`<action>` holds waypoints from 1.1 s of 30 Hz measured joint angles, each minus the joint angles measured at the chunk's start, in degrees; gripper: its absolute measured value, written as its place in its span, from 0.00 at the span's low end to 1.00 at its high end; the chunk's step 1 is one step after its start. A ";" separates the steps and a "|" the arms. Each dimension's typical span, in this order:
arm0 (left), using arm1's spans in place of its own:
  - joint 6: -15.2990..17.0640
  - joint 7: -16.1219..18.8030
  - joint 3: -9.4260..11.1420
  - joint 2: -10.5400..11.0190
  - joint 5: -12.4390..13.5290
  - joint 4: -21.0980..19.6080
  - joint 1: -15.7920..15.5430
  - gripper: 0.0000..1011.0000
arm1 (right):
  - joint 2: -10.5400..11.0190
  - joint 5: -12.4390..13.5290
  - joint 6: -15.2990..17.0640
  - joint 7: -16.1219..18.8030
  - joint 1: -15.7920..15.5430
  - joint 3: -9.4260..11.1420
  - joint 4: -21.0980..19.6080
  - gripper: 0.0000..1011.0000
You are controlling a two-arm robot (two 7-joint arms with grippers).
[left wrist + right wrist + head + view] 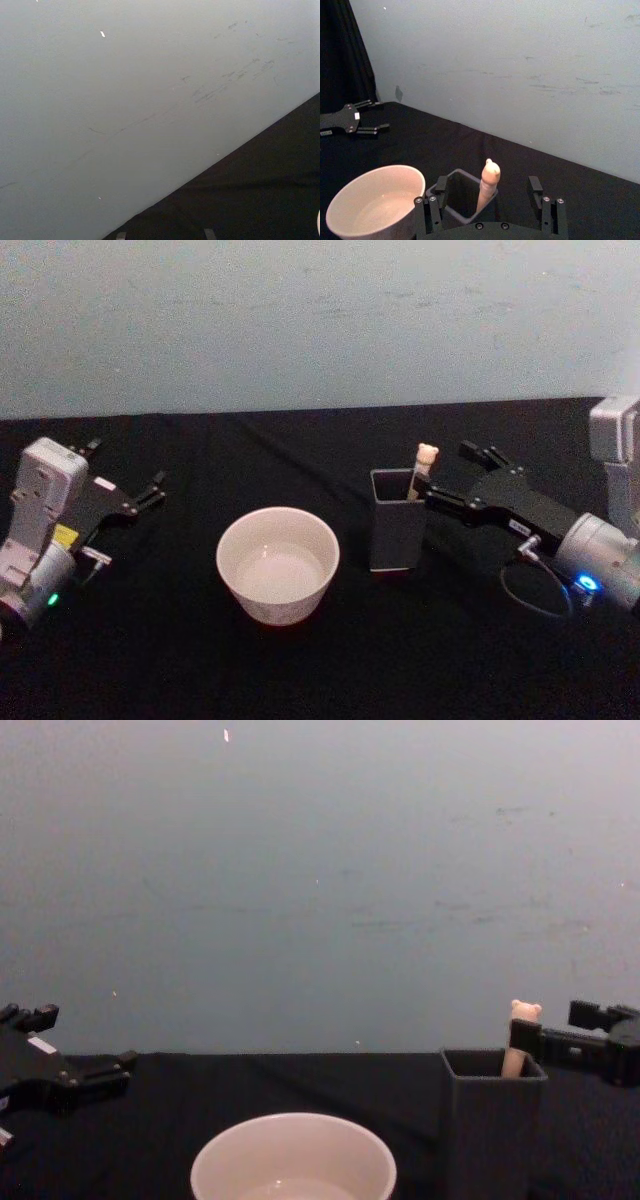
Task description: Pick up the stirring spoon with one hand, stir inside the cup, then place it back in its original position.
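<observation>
I expect the stirring spoon (pixel 525 1012) to slide up and out freely when I lift it, because the holder has open space (pixel 478 1065) next to the cream handle.
The stirring spoon (pixel 423 466) stands upright in a dark grey square holder (pixel 397 535), its cream handle and bear head sticking out above the rim. My right gripper (pixel 450 475) is open at handle height, one finger on each side of the spoon (pixel 489 182) and neither touching it. The wide cream-white bowl (pixel 278 565) sits left of the holder. In the chest view the spoon (pixel 520 1038) rises from the holder (pixel 490 1130) beside the right gripper (pixel 555 1025). At the table's left my left gripper (pixel 125 468) rests open and holds nothing.
A black cloth (pixel 330 670) covers the table and a pale blue-grey wall (pixel 320 320) stands behind it. Black cloth separates the bowl (pixel 375 205) from the holder (pixel 457 200). The left gripper (pixel 367 117) lies far off to the bowl's other side.
</observation>
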 joint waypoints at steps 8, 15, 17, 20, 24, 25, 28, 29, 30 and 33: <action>0.00 0.00 0.00 0.00 0.00 0.00 0.00 0.99 | -2.95 0.10 1.04 1.22 3.20 -0.37 4.25 0.99; 0.00 0.00 0.00 0.00 0.00 0.00 0.00 0.99 | -4.62 -0.10 1.68 1.89 5.16 -0.80 7.20 0.99; 0.00 0.00 0.00 0.00 0.00 0.00 0.00 0.99 | -4.81 -0.15 1.74 1.97 5.34 -0.83 7.55 0.99; 0.00 0.00 0.00 0.00 0.00 0.00 0.00 0.99 | -5.10 -0.17 1.87 1.98 5.45 -0.80 7.86 0.99; 0.00 0.00 0.00 0.00 0.00 0.00 0.00 0.99 | -5.28 -0.18 1.90 1.85 5.45 -0.66 7.87 0.99; 0.00 0.00 0.00 0.00 0.00 0.00 0.00 0.99 | -5.28 -0.19 1.90 1.84 5.45 -0.65 7.88 0.99; 0.00 0.00 0.00 0.00 0.00 0.00 0.00 0.99 | -5.25 -0.20 1.91 1.82 5.45 -0.63 7.85 0.99; 0.00 0.00 0.00 0.00 0.00 0.00 0.00 0.99 | -5.23 -0.21 1.91 1.81 5.45 -0.63 7.83 0.99; 0.00 0.00 0.00 0.00 0.00 0.00 0.00 0.99 | -5.22 -0.21 1.90 1.80 5.45 -0.63 7.83 0.99; 0.00 0.00 0.00 0.00 0.00 0.00 0.00 0.99 | -5.19 -0.23 1.91 1.80 5.45 -0.63 7.80 0.99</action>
